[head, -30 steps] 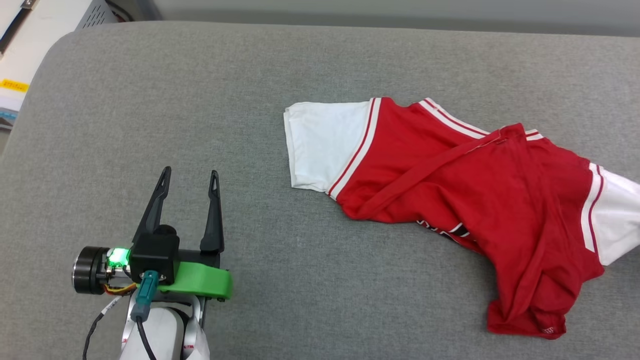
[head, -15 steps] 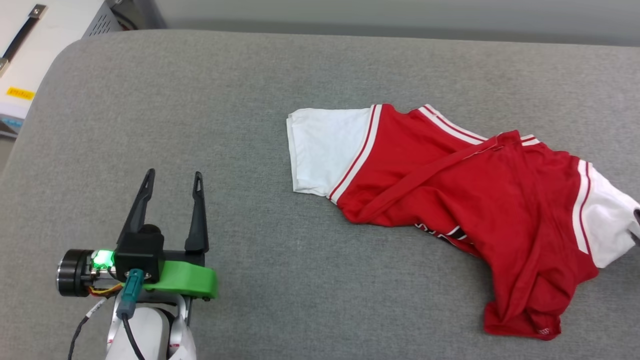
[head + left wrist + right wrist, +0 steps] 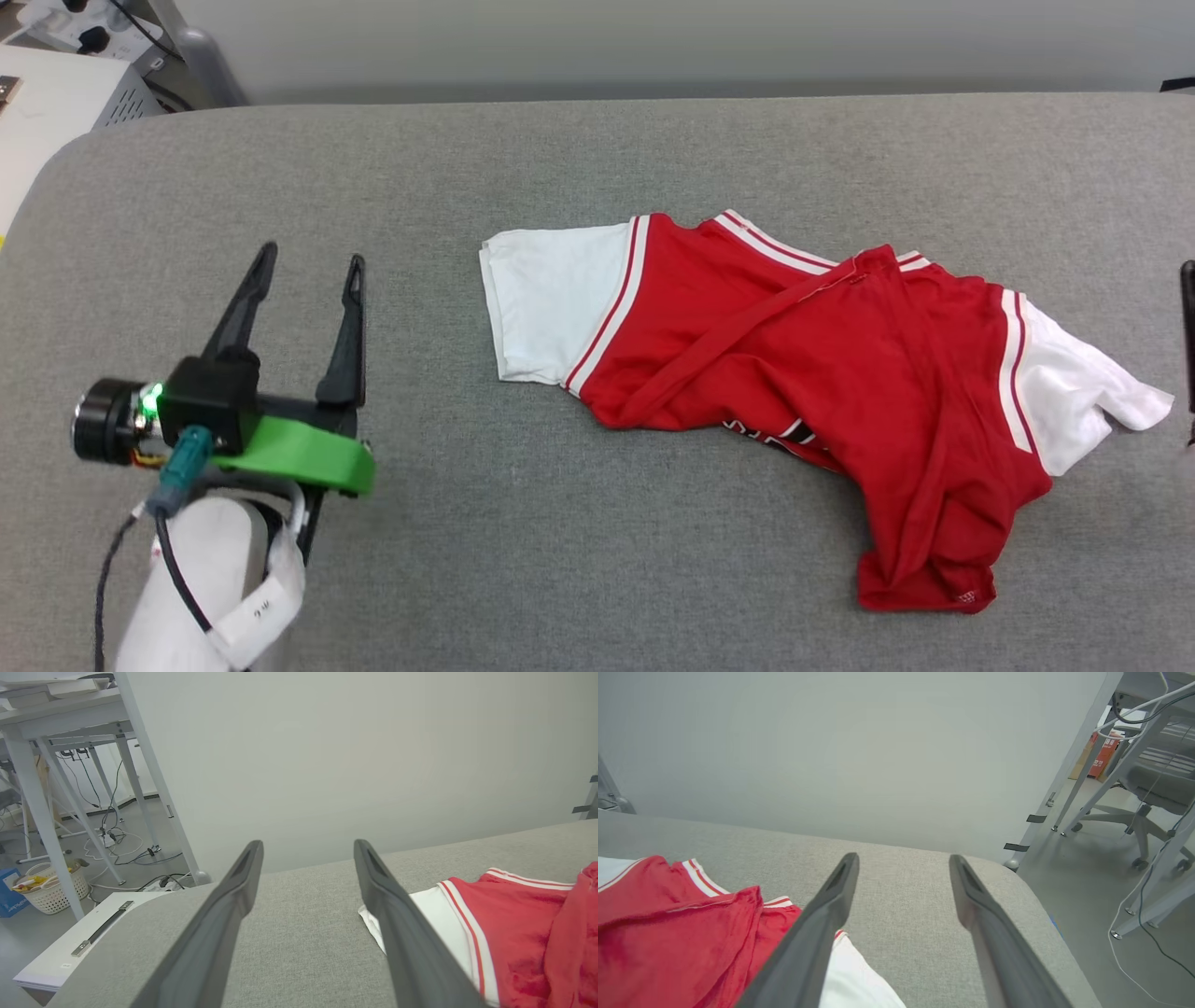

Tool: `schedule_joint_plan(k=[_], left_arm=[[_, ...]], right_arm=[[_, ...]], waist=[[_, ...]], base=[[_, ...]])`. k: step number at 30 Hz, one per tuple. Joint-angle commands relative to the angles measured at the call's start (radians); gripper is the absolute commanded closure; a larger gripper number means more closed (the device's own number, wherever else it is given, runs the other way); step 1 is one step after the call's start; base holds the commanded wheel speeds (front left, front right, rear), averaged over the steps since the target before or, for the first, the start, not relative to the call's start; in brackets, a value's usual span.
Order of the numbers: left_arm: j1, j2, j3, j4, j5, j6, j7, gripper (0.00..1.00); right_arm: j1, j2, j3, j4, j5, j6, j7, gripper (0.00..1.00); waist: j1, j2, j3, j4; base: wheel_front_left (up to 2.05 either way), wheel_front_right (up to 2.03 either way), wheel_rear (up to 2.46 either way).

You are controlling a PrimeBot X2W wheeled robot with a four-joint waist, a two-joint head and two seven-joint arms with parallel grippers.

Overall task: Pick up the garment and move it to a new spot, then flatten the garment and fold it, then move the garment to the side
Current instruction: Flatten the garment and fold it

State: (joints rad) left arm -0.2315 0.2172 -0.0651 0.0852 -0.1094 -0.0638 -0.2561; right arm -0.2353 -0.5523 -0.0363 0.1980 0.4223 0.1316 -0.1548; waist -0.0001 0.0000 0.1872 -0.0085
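I expect the garment's bunched body (image 3: 885,386) to open out into a wide, printed red side once I lift it and lay it down again, because the red cloth is only loosely folded over itself.
The garment (image 3: 803,373) lies crumpled on the grey padded table (image 3: 560,560). It is a red jersey with white sleeves and striped trim, and a bit of black lettering peeks out under a fold. One white sleeve (image 3: 551,299) points left, the other (image 3: 1083,401) right. My left gripper (image 3: 312,254) hovers open left of the garment, apart from it, with nothing between its fingers (image 3: 308,843). One finger (image 3: 1187,308) of the right arm shows at the picture's right edge, just beyond the right sleeve. In the right wrist view the right gripper (image 3: 902,857) stands open and empty, the garment (image 3: 668,933) at its lower left.
A white cabinet (image 3: 56,103) stands off the table's far left corner. Beyond the left edge are white desk legs (image 3: 140,765), cables and a basket (image 3: 51,891) on the floor. Past the right edge stand desk legs and an office chair (image 3: 1153,793). A grey wall runs behind.
The head camera has shifted. My right gripper has opened and let go of the right white sleeve, which now lies loose on the table. The left gripper stays open.
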Motion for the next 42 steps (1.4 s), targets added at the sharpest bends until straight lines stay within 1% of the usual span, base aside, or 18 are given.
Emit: schedule_joint_plan(k=[1,4,7,9,13,14,17,21,25,29,35,38,41,42], left_arm=[[-0.059,0.028,-0.002,0.021,-0.010,-0.020,-0.006,0.00],[-0.175,0.080,-0.036,0.071,-0.016,-0.049,0.020,0.00],[-0.304,0.124,-0.083,0.116,-0.056,-0.063,0.079,0.00],[-0.387,0.147,-0.123,0.149,-0.105,-0.066,0.135,0.00],[-0.543,0.216,-0.278,0.205,-0.262,-0.066,0.291,0.00],[-0.574,0.229,-0.309,0.220,-0.304,-0.066,0.333,0.00],[-0.677,0.270,-0.411,0.282,-0.451,-0.067,0.513,0.00],[-0.782,0.319,-0.537,0.348,-0.583,-0.067,0.729,0.00],[-0.852,0.351,-0.654,0.387,-0.681,-0.067,0.883,0.00],[-0.898,0.373,-0.753,0.433,-0.729,-0.067,0.971,0.00],[-0.926,0.383,-0.858,0.516,-0.763,-0.067,0.997,0.00],[-0.929,0.391,-0.920,0.549,-0.765,-0.067,1.008,0.00],[-0.921,0.400,-0.980,0.563,-0.796,-0.067,1.035,0.00],[-0.921,0.405,-1.001,0.559,-0.803,-0.067,1.045,0.66]], right_arm=[[0.037,0.067,-0.024,-0.055,-0.033,-0.001,-0.010,0.00],[0.084,0.190,-0.072,-0.177,-0.117,-0.001,-0.016,0.00],[0.118,0.275,-0.082,-0.266,-0.171,-0.001,-0.017,0.00],[0.137,0.312,-0.066,-0.298,-0.189,-0.001,-0.014,0.00],[0.158,0.356,-0.034,-0.329,-0.213,-0.001,-0.020,0.00],[0.160,0.363,-0.028,-0.332,-0.217,-0.001,-0.023,0.00],[0.160,0.372,0.003,-0.337,-0.230,-0.001,-0.023,0.00],[0.134,0.369,0.039,-0.323,-0.230,-0.001,-0.030,0.00],[0.095,0.361,0.070,-0.295,-0.227,-0.001,-0.043,0.00],[0.062,0.362,0.090,-0.272,-0.225,-0.001,-0.056,0.00],[0.022,0.360,0.121,-0.242,-0.224,-0.001,-0.070,0.00],[0.014,0.360,0.126,-0.232,-0.224,-0.001,-0.077,0.00],[0.013,0.359,0.122,-0.225,-0.225,-0.001,-0.083,0.00],[0.013,0.358,0.119,-0.224,-0.224,-0.001,-0.084,0.00]], waist=[[0.0001,0.0000,0.010,-0.013],[0.0001,0.0000,0.027,-0.034],[0.0001,0.0000,0.048,-0.054],[0.0001,0.0000,0.062,-0.066],[0.0001,0.0000,0.095,-0.091],[0.0001,0.0000,0.102,-0.096],[0.0001,0.0000,0.134,-0.112],[0.0001,0.0000,0.178,-0.139],[0.0001,0.0000,0.216,-0.165],[0.0001,0.0000,0.251,-0.189],[0.0001,0.0000,0.290,-0.226],[0.0001,0.0000,0.300,-0.235],[0.0001,0.0000,0.302,-0.237],[0.0001,0.0000,0.300,-0.236]], base=[[0.00,0.00,0.00],[0.00,0.00,0.00],[0.00,0.00,0.00],[0.00,0.00,0.00],[0.00,0.00,0.00],[0.00,0.00,0.00],[0.00,0.00,0.00],[0.00,0.00,0.00],[0.00,0.00,0.00],[0.00,0.00,0.00],[0.00,0.00,0.00],[0.00,0.00,0.00],[0.00,0.00,0.00],[0.00,0.00,0.00]])
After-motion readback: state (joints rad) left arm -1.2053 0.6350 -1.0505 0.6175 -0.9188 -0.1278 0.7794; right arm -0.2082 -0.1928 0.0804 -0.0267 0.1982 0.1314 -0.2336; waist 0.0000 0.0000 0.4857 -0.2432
